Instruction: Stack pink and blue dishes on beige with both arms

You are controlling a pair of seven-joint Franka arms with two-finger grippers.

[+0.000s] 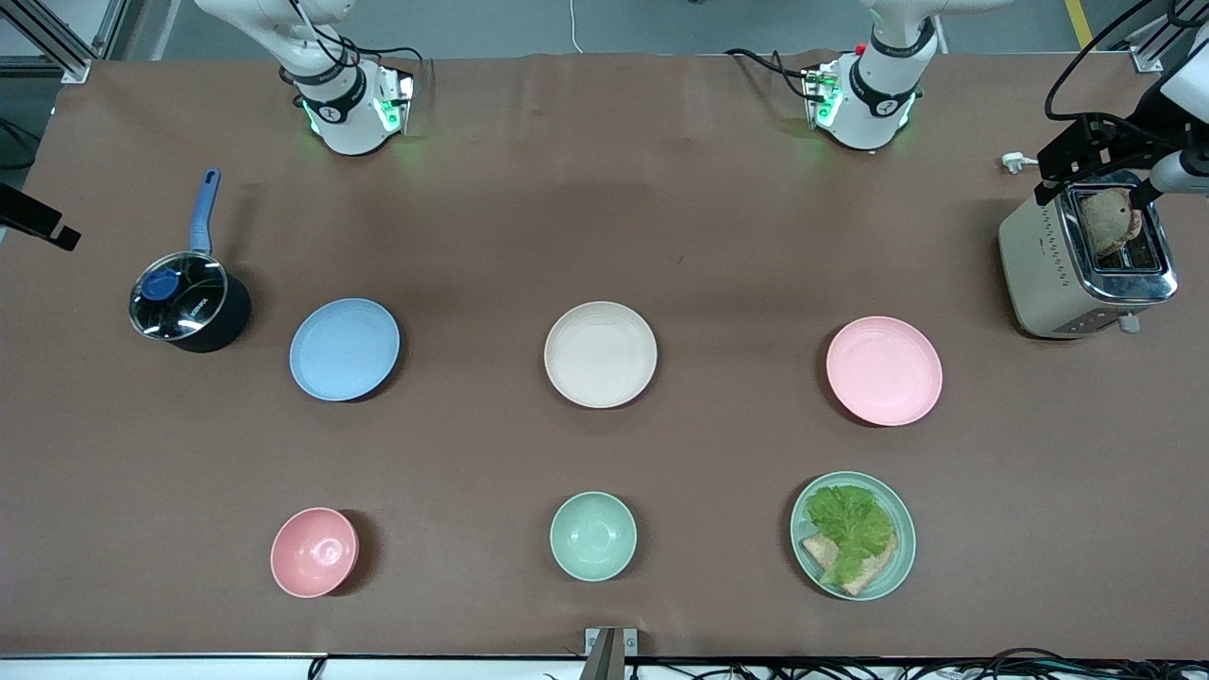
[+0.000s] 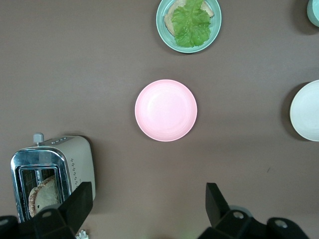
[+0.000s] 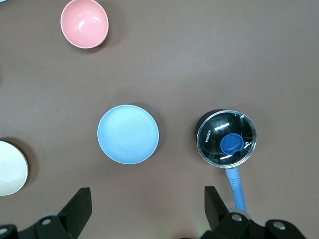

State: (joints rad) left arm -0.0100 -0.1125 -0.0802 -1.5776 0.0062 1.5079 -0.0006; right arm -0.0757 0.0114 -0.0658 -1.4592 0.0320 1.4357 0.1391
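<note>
My gripper will lower the pink plate (image 1: 884,370), which should settle flat and cover nearly all the beige plate, since their round rims (image 1: 653,355) look equally wide.
The pink plate (image 1: 884,370) (image 2: 166,110) lies flat toward the left arm's end of the table. At the right arm's end sits the blue plate (image 1: 345,348) (image 3: 128,134), and the beige plate (image 1: 601,354) (image 2: 306,112) (image 3: 10,167) rests between them, bare. All three stand apart in one row. My left gripper (image 2: 148,190) hangs high and open over bare table between its base and the pink plate. My right gripper (image 3: 147,192) is likewise high and open over bare table by the blue plate. Neither holds anything, and both hands show in part at the edges of the front view.
A black pot with a glass lid and blue handle (image 1: 189,302) stands beside the blue plate. A toaster with bread (image 1: 1086,260) is near the pink plate. Nearer the front camera sit a pink bowl (image 1: 315,552), a mint bowl (image 1: 593,535) and a mint plate with lettuce and bread (image 1: 853,535).
</note>
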